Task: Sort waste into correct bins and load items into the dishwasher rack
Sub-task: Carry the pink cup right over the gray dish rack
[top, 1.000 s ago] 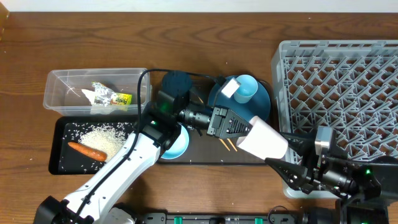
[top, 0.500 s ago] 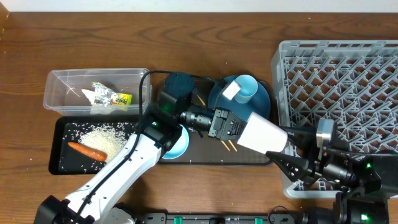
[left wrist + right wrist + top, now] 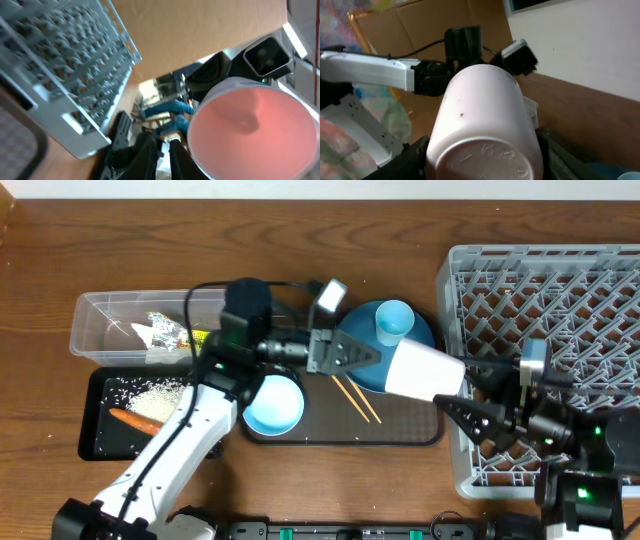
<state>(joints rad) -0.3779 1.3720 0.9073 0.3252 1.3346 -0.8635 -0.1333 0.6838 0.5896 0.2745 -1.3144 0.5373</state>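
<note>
My left gripper should keep moving back and open next to the blue plate (image 3: 361,330), because my right gripper has the pinkish-white cup's base (image 3: 450,375) and the cup's opening is free.
The pinkish-white cup (image 3: 425,372) lies on its side in the air above the blue plate's (image 3: 362,370) right edge. My right gripper (image 3: 462,388) is shut on its base, mouth pointing left. In the right wrist view the cup (image 3: 485,115) fills the space between both fingers of that gripper (image 3: 485,160). My left gripper (image 3: 362,356) is shut and empty, its tip just left of the cup's rim. The left wrist view shows the gripper (image 3: 164,157) beside the cup's pink mouth (image 3: 250,130). The grey dishwasher rack (image 3: 560,310) stands on the right.
A light blue cup (image 3: 395,320) stands on the plate. A pale bowl (image 3: 273,405) and two chopsticks (image 3: 355,398) lie on the dark brown tray (image 3: 400,425). The clear tub (image 3: 110,320) holds wrapper (image 3: 170,332) and tissue. The black tray (image 3: 100,435) holds rice (image 3: 160,393) and carrot (image 3: 135,420).
My left arm has drawn back to the left and toward the back, away from the cup, uncovering the bowl. The right gripper has carried the cup a little toward the back and up.
</note>
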